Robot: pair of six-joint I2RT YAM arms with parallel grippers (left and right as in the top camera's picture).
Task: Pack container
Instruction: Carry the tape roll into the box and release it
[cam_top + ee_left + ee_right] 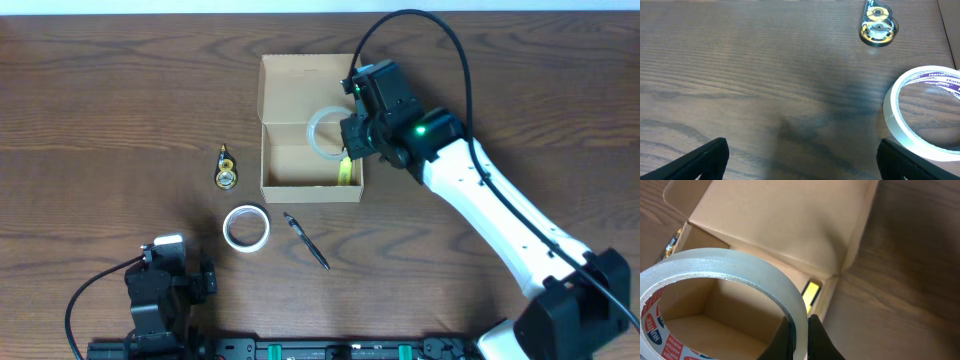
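I should pull the clear tape roll back toward the front with my right gripper and lower it next to the yellow item (320, 170), because the tape roll overlaps the container's back edge (329, 123).
The tan cardboard container (290, 160) stands open at the table's middle back, its flap lid (300, 88) folded away. My right gripper (347, 140) is shut on a clear tape roll (325, 133) and holds it over the box's right side. In the right wrist view the roll (725, 270) hangs above the box interior (735, 330), pinched between the fingers (802, 335). A yellow item (810, 294) lies in the box's right corner. My left gripper (800, 160) is open and empty near the table's front left.
A second tape roll (246, 227) lies on the table in front of the box and shows in the left wrist view (925, 112). A small gold-and-black tape dispenser (226, 170) lies left of the box. A black pen (307, 241) lies front of the box.
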